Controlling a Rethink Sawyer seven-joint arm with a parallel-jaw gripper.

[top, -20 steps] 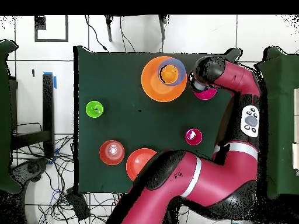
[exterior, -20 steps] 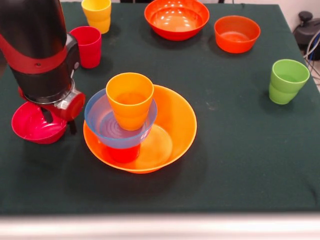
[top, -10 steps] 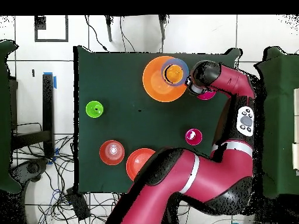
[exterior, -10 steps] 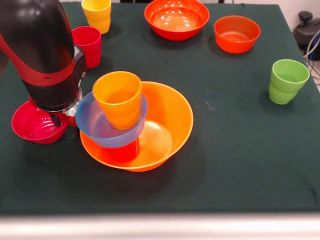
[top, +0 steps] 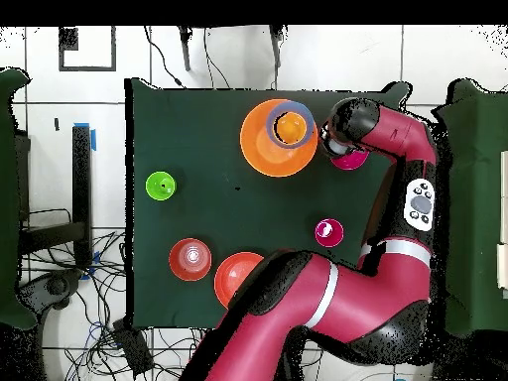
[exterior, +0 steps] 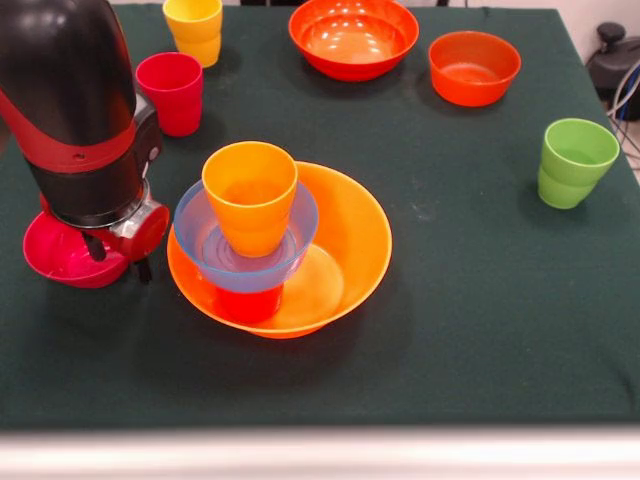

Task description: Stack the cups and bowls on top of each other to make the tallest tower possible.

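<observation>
The robot's gripper has its fingers around just one side of the magenta bowl's rim (exterior: pixel 122 260), so the magenta bowl will tip and its opposite side will sink when the robot carries it.
The tower stands front left of centre in the front view. Its base is the large orange bowl (exterior: pixel 345 240) (top: pixel 260 144), with a red-orange cup (exterior: pixel 246 303) in it, a light blue bowl (exterior: pixel 200 240) on that and an orange cup (exterior: pixel 250 195) (top: pixel 290 126) on top. My gripper (exterior: pixel 119 257) (top: pixel 342 149) hangs just left of the tower, open. One finger is inside the magenta bowl (exterior: pixel 55 262) (top: pixel 354 162) and the other is outside its rim. The dark blue bowl is out of view.
A crimson cup (exterior: pixel 172 92) (top: pixel 328 233) and a yellow cup (exterior: pixel 194 30) stand at the far left. A large red-orange bowl (exterior: pixel 353 38) (top: pixel 238 278) and a smaller orange-red bowl (exterior: pixel 473 67) (top: pixel 190 259) are at the back. A green cup (exterior: pixel 572 162) (top: pixel 160 185) stands at the right.
Half a second ago the arm had swung toward the tower, which shifted left with its blue bowl tilted. Now the arm is back over the magenta bowl and the tower sits level.
</observation>
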